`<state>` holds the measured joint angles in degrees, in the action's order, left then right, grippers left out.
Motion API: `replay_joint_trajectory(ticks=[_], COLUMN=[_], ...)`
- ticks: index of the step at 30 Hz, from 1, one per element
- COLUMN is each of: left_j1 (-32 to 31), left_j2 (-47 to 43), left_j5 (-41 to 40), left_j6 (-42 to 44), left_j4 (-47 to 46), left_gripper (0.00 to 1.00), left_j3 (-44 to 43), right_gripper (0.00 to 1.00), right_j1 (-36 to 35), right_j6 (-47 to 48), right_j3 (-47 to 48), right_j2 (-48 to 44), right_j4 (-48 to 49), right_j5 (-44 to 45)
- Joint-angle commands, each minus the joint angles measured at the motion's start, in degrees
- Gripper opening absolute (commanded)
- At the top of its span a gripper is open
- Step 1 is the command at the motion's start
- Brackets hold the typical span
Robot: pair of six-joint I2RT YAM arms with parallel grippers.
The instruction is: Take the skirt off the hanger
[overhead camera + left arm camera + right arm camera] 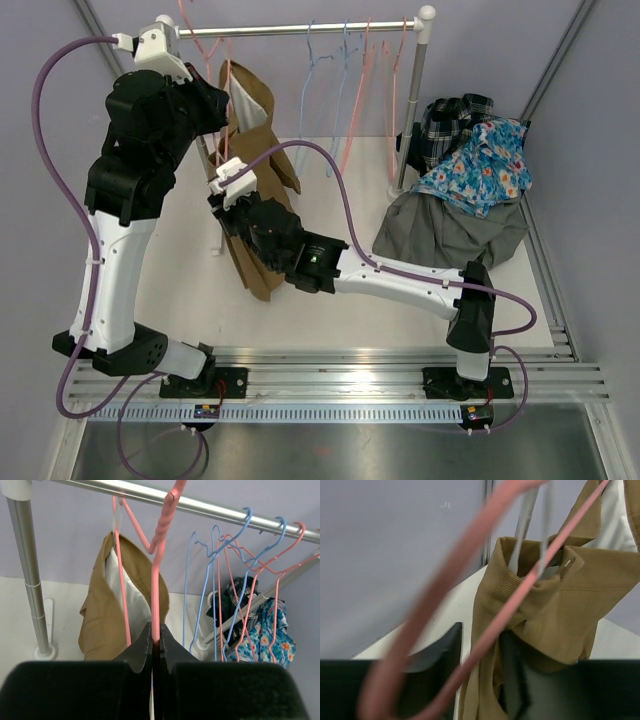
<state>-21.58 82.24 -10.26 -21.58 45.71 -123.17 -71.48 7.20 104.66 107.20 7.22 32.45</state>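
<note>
The skirt's white straps point(544, 535) go in a loop over the hanger's pink wire, so the robot's right gripper should hold the skirt point(258, 268) while the left gripper pulls the hanger away.
A tan skirt point(262, 268) hangs from a pink hanger point(159, 555) at the left end of the rail. It also shows in the left wrist view point(97, 615) and the right wrist view point(560, 605). My left gripper point(156, 636) is shut on the hanger's pink wire just below its hook; in the top view it point(222, 108) sits high beside the skirt's top. My right gripper point(480, 645) is open, its jaws on either side of the skirt's waistband and the lower hanger wire point(470, 600). In the top view it point(232, 205) is against the skirt's middle.
A metal rail point(300, 28) on posts carries several empty blue and pink hangers point(345, 90). A pile of clothes lies at the right: grey cloth point(450, 230), a blue floral piece point(480, 165) and a plaid one point(450, 115). Purple walls close both sides.
</note>
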Motion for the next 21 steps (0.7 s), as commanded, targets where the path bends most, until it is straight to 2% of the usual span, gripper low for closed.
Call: replay_joint_trajectory(ticks=[1, 2, 3, 4, 12, 21], left_j1=[-0.3, -0.3, -0.21, -0.3, -0.3, -0.21], left_j2=[-3.75, -3.84, -4.01, -4.1, -3.58, -2.17], left_j5=[1.56, 1.56, 1.56, 1.65, -3.97, -12.23], left_j6=[0.75, 0.75, 0.75, 0.75, 5.93, 12.79], left_j4=[-7.48, -7.57, -7.74, -7.83, -10.29, -13.72], left_gripper=[0.0, 0.0, 0.0, 0.0, 0.0, 0.0], left_j3=[-0.66, -0.75, -0.75, -0.66, 2.67, 5.93], right_gripper=[0.35, 0.28, 0.06, 0.01, 0.0, 0.0], right_j1=[0.47, 0.55, 0.47, 0.29, -5.58, -11.74], right_j6=[2.55, 2.29, 2.03, 1.77, 5.71, 7.56], right_j3=[-0.68, -1.12, -1.56, -2.26, -3.5, -10.18], right_j2=[-0.41, -0.76, -0.94, -1.2, -5.59, -14.03], right_j4=[7.71, 7.89, 7.89, 7.98, 8.42, 9.56], right_j5=[4.2, 4.12, 4.03, 4.12, 8.24, 14.83])
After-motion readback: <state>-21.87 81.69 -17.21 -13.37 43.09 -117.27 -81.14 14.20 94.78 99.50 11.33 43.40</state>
